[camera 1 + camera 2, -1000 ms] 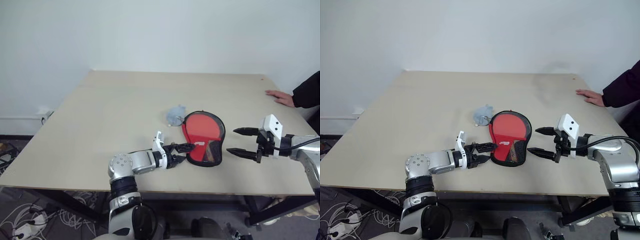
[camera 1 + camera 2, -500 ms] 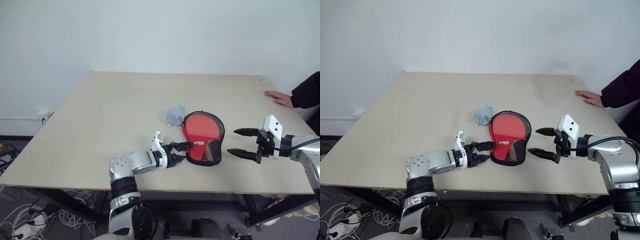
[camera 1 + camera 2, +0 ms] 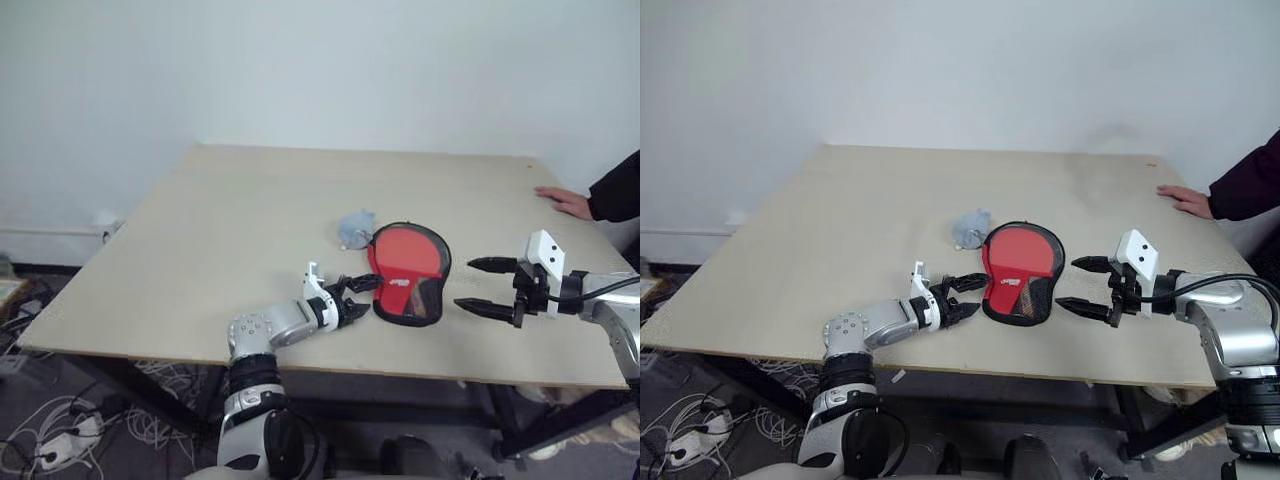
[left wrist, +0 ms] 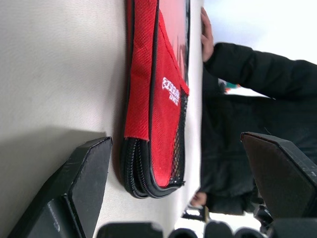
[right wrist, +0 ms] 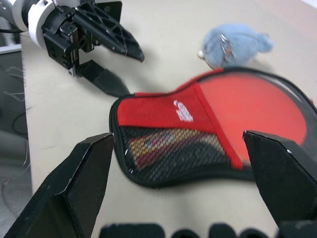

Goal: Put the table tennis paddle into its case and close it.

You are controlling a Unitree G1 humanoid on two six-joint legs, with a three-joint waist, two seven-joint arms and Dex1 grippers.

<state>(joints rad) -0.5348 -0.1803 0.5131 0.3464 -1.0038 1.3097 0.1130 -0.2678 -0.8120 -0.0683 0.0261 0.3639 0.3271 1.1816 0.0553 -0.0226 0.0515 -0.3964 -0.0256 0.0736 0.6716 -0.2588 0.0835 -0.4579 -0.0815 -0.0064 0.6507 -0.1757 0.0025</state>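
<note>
My gripper will pull the case toward the near table edge, and the grey-blue soft thing will drag along with it, since it's attached to the case by a small chain.
The case lies flat on the table, red side up with black edging and a mesh panel at its narrow end. Inside it is the table tennis paddle, whose wooden handle shows through the mesh. My left gripper is open and held low at the case's narrow end, with the zip edge between its fingers. My right gripper hangs open a short way to the right of the case, apart from it. The right wrist view has the left gripper just beyond the case.
A small grey-blue soft thing lies against the far left edge of the case. A person's hand and dark sleeve rest on the table's far right corner. The near table edge runs just below both grippers.
The whole picture has shifted, so the camera has moved. My left wrist has rolled slightly at the case's narrow end. The right gripper and the case have stayed put.
</note>
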